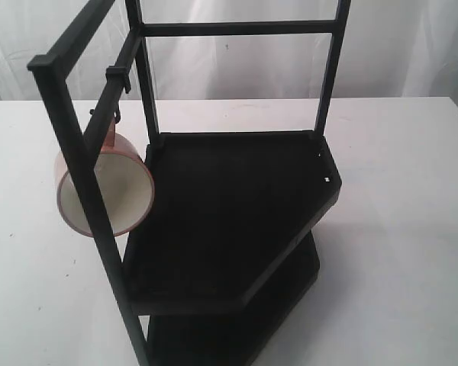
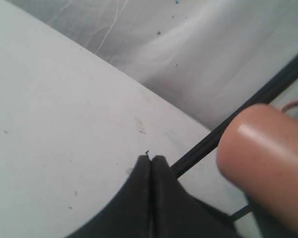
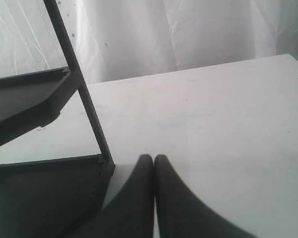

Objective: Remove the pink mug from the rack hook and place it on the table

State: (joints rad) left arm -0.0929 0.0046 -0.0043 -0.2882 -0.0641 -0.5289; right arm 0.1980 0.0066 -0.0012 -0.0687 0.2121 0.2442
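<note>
The shut fingers of my left gripper point past the pink mug's side [image 2: 260, 161]. Next, I move back, turn toward the mug and open the fingers around its rim [image 1: 59, 197].
The pink mug [image 1: 114, 183] hangs by its handle from the rack hook [image 1: 117, 116] on the left side of the tall black rack [image 1: 237, 206], its cream mouth facing the camera and partly crossed by a rack post. The rack stands on the white table [image 1: 397, 229]. In the left wrist view the mug [image 2: 268, 158] is close beside my left gripper [image 2: 152, 158], which is shut and empty, apart from the mug. My right gripper [image 3: 154, 158] is shut and empty over the table [image 3: 228, 124], beside the rack's lower shelf [image 3: 39, 193]. Neither gripper shows in the exterior view.
A white curtain [image 1: 237, 69] hangs behind the table. Bare tabletop lies to the left [image 1: 23, 290] and right of the rack. A rack post [image 3: 79, 89] rises close to my right gripper.
</note>
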